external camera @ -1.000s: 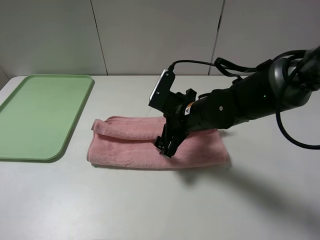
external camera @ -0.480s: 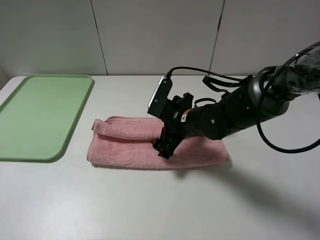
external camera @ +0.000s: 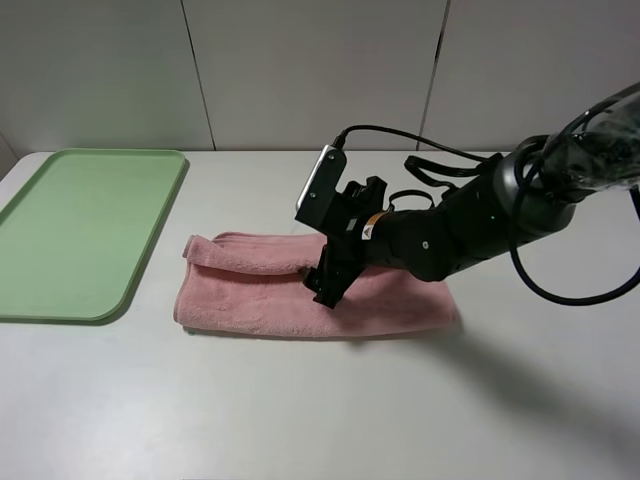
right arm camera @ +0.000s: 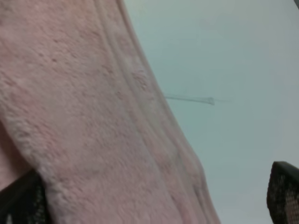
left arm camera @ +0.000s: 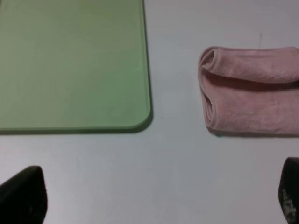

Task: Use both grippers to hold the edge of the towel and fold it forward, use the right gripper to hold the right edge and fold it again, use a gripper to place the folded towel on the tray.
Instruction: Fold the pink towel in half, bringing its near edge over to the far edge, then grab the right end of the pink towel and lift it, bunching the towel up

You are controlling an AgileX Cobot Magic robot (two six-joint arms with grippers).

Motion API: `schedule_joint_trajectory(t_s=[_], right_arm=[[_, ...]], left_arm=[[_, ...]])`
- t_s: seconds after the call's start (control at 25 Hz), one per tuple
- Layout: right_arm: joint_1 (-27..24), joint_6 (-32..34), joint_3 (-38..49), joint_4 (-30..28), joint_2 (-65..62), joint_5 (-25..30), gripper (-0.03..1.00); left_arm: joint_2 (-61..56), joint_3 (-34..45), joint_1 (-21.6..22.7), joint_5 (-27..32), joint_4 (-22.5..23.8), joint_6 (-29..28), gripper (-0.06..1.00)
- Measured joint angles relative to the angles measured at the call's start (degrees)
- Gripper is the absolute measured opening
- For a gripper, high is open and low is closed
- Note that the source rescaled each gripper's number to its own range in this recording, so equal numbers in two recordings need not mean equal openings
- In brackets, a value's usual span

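The raised fold [external camera: 250, 261] is bunched up over the pink towel's strip, so the robot's right gripper needs to press it flat toward the back before it takes the towel's end [external camera: 446, 305] farthest from the tray.
The pink towel [external camera: 245, 298] lies folded into a long strip on the white table, right of the light-green tray [external camera: 70, 225]. My right gripper [external camera: 325, 291] reaches down onto the strip's middle, at the edge of its upper fold. Up close, the right gripper [right arm camera: 149, 198] stands open, with the towel [right arm camera: 70, 116] and its stitched hem [right arm camera: 135, 88] between the black fingertips [right arm camera: 282, 191]. My left gripper [left arm camera: 156, 198] is open over bare table, near the tray [left arm camera: 70, 60] corner and the towel's left end [left arm camera: 247, 95]. The left arm is out of the high view.
The right arm and its cable [external camera: 560, 290] stretch over the table's right side. Pale wall panels [external camera: 300, 70] stand behind the table. Bare tabletop [external camera: 300, 410] lies in front of the towel.
My right gripper has shifted slightly left and back along the towel's upper fold, and the arm behind it has sunk lower. The towel and tray lie as before.
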Motion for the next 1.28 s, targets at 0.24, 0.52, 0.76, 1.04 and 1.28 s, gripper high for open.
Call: schedule_joint_trajectory(t_s=[0.24, 0.52, 0.76, 1.04, 1.28], right_arm=[[-3.40, -2.25, -2.80, 0.00, 0.05, -0.41, 1.00], [-5.62, -2.61, -10.36, -0.87, 0.05, 3.46, 1.00], [-5.62, -2.68, -11.38, 1.61, 0.05, 7.03, 1.00], [-5.62, 0.40, -11.38, 11.53, -3.40, 16.86, 1.00], [-5.75, 12.60, -8.72, 13.21, -9.31, 21.05, 1.00]], left_arm=[[0.00, 0.00, 0.00, 0.00, 0.00, 0.00, 1.00], [0.00, 0.00, 0.00, 0.00, 0.00, 0.00, 1.00], [0.00, 0.00, 0.00, 0.00, 0.00, 0.00, 1.00], [0.00, 0.00, 0.00, 0.00, 0.00, 0.00, 1.00], [0.00, 0.00, 0.00, 0.00, 0.00, 0.00, 1.00]])
